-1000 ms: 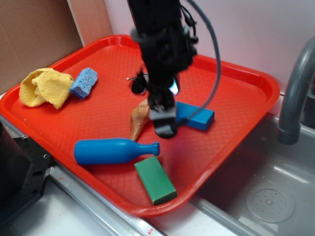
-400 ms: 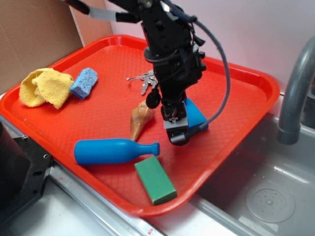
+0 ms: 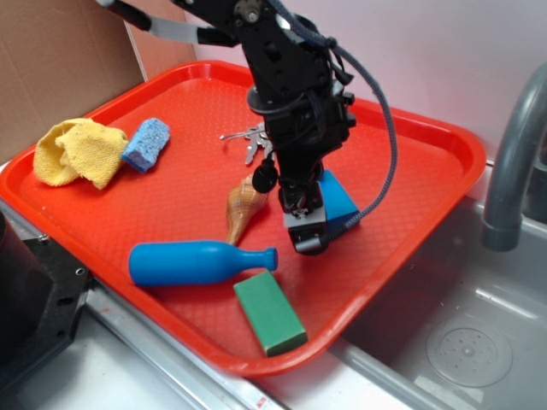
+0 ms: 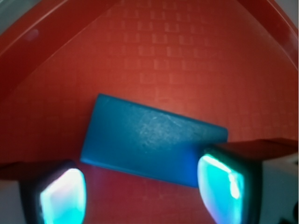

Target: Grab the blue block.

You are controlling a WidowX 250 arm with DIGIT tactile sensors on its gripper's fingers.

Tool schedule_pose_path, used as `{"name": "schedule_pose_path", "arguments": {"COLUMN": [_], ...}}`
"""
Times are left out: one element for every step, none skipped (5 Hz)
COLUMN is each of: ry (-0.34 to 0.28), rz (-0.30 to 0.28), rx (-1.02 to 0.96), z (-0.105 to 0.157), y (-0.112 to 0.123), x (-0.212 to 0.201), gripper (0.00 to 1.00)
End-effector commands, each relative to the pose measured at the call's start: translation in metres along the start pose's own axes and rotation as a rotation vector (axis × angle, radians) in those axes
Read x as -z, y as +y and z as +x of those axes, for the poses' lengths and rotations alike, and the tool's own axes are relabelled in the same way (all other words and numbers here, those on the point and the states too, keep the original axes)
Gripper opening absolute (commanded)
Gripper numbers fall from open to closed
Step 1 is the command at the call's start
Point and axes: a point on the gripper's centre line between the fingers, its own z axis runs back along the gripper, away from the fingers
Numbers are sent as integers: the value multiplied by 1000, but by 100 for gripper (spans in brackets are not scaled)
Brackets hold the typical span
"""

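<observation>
The blue block [image 4: 154, 139] lies crosswise to my open fingers, with the end of one finger over its corner, so my gripper should nudge it lengthwise and close across its long sides [image 4: 140, 174].
The blue block [image 3: 339, 205] lies on the red tray [image 3: 410, 171], right of centre. My gripper [image 3: 305, 229] points down just left of it, low over the tray, with its jaws open and nothing held. In the wrist view the blue block [image 4: 149, 140] lies flat just ahead of the gripper [image 4: 142, 192]. The right fingertip [image 4: 222, 186] overlaps the block's near right corner, and the left fingertip [image 4: 63, 198] stands clear of it over bare tray. The arm hides the block's left end in the exterior view.
A blue bottle-shaped toy [image 3: 192, 262] and a green block [image 3: 269, 312] lie near the tray's front edge. A shell [image 3: 242, 207] lies left of the gripper, with keys [image 3: 248, 137] behind it. A light-blue sponge [image 3: 146, 143] and a yellow cloth [image 3: 77, 151] lie far left. A faucet [image 3: 513, 162] and sink [image 3: 461, 342] are right.
My gripper has moved right and a little down, to the block's near side. The blue block has turned from lying lengthwise to a more end-on pose. It has barely changed over the last 0.4 s.
</observation>
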Motion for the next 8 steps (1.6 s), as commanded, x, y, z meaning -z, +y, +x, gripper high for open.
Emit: {"name": "schedule_pose_path", "arguments": {"ry": [19, -68, -120, -81, -63, -4, 27, 72], "rz": [-37, -18, -65, -54, -75, -100, -59, -55], "rx": [-65, 148, 351, 319, 90, -166, -283, -256], "z": [-3, 5, 0, 6, 9, 17, 20, 19], "y": [-6, 2, 11, 6, -5, -11, -10, 5], "x": [-29, -71, -76, -56, -40, -13, -3, 22], "gripper": [100, 100, 100, 100, 100, 100, 100, 100]}}
